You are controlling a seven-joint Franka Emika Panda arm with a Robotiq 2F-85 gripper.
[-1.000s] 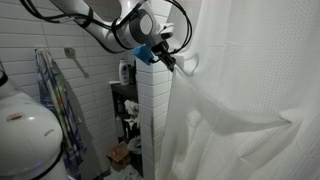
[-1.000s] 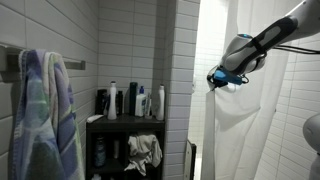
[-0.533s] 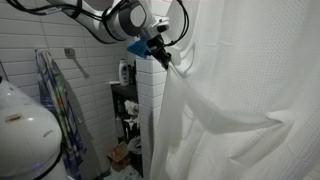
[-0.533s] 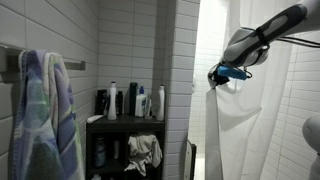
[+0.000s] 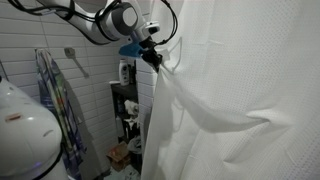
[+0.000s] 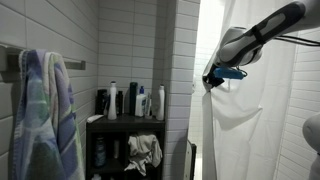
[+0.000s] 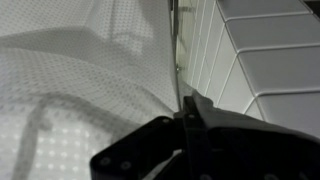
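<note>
My gripper should keep pulling the curtain's leading edge, which it pinches just short of the tiled column, until the curtain's edge meets the column, and then let go.
A white shower curtain hangs across the stall in both exterior views. My gripper is shut on the curtain's leading edge, up high, and shows the same grip from the side. The fabric stretches in folds from the pinch point. In the wrist view the black fingers are closed together on the edge of the mesh-patterned curtain, right beside the white tiled wall.
A white tiled column stands by the curtain edge. A dark shelf holds several bottles and a cloth. A striped towel hangs on a rail, also visible. A white rounded object is in the foreground.
My gripper has moved with the curtain edge toward the tiled column and shelf, drawing the curtain further across the opening.
</note>
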